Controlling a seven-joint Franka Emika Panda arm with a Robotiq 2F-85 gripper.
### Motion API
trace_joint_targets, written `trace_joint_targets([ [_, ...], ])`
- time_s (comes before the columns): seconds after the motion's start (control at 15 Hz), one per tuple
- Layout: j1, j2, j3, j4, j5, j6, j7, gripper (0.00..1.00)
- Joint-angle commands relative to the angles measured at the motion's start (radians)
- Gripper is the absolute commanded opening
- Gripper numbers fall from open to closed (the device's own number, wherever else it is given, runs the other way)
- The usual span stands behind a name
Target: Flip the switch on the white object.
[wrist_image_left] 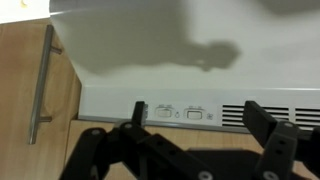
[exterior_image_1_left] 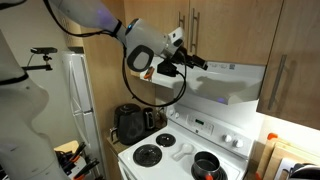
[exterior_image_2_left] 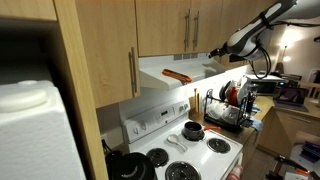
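Observation:
My gripper's fingers are wide apart around the two rocker switches point(wrist_image_left: 179, 112). Next, I close them together into a single point before I press the switch nearer the vent slots point(wrist_image_left: 194, 114).
The white range hood point(exterior_image_1_left: 225, 85) hangs under the wood cabinets, above the stove; it shows in both exterior views point(exterior_image_2_left: 185, 80). In the wrist view its sloping front point(wrist_image_left: 180, 60) fills the frame, with two rocker switches point(wrist_image_left: 178, 113) on the lower strip and vent slots point(wrist_image_left: 270, 115) to their right. My gripper point(exterior_image_1_left: 196, 63) is close in front of the hood's front face and is also seen from the other side point(exterior_image_2_left: 216, 52). In the wrist view its black fingers point(wrist_image_left: 200, 125) are wide apart and empty, with the switches showing between them, not touched.
A white stove point(exterior_image_1_left: 185, 150) with black burners and a dark pot point(exterior_image_1_left: 207, 165) stands below. A black appliance point(exterior_image_1_left: 130, 122) sits beside the stove, next to the refrigerator point(exterior_image_1_left: 80, 100). Cabinet handles point(wrist_image_left: 40, 85) are above. A dish rack point(exterior_image_2_left: 228, 108) stands on the counter.

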Motion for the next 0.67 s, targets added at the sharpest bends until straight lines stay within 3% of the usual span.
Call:
trace_joint_targets([
  [0.0,0.041,0.058,-0.005,0.049,-0.034,0.001,0.108,1.0],
  [0.6,0.029,0.108,-0.042,0.153,-0.093,0.0,0.148,1.0],
])
